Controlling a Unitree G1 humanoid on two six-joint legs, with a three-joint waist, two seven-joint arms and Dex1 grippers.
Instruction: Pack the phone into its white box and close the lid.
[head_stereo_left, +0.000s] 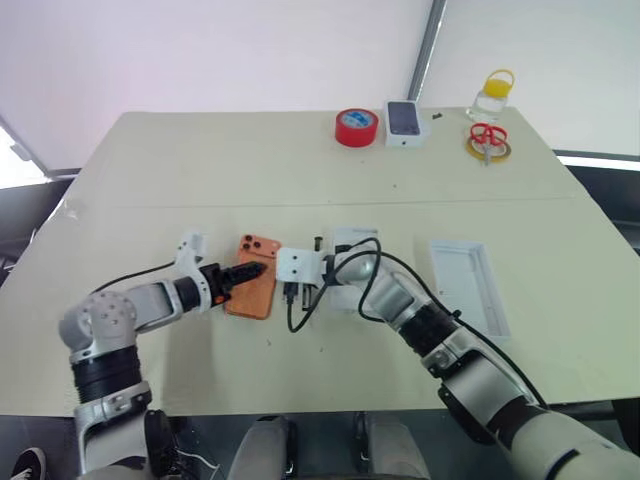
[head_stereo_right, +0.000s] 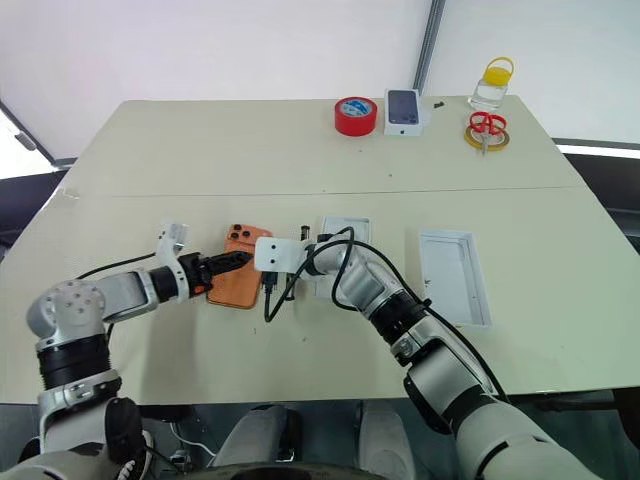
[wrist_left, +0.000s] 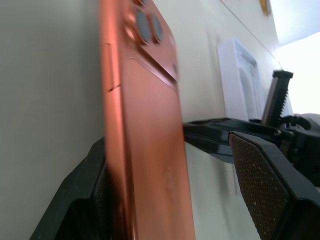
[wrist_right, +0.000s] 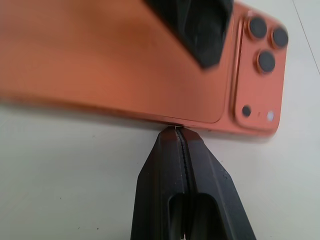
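The white box has a shallow hollow inside its rim (wrist_left: 247, 75), so the orange phone (head_stereo_left: 251, 298) will rest flat and almost level with that rim when the robot lowers it.
The orange phone (head_stereo_left: 250, 290) lies back-up on the table, its camera cluster (wrist_right: 260, 47) at the far end. My left gripper (head_stereo_left: 250, 271) is open and straddles the phone: one finger rests against its edge, and the other pad (wrist_left: 260, 185) stands clear of it. My right gripper (wrist_right: 176, 131) is shut and empty, with its tips touching the phone's long side edge. The white box (head_stereo_left: 352, 240) sits just right of the phone, mostly hidden under my right arm. Further right, the lid (head_stereo_left: 468, 285) lies open side up.
At the table's far edge stand a red tape roll (head_stereo_left: 356, 127), a sealed white box picturing a dark phone (head_stereo_left: 403, 122), a jar with a yellow lid (head_stereo_left: 492, 97) and red scissors on a yellow ring (head_stereo_left: 487, 140). A black cable (head_stereo_left: 300, 318) loops under my right wrist.
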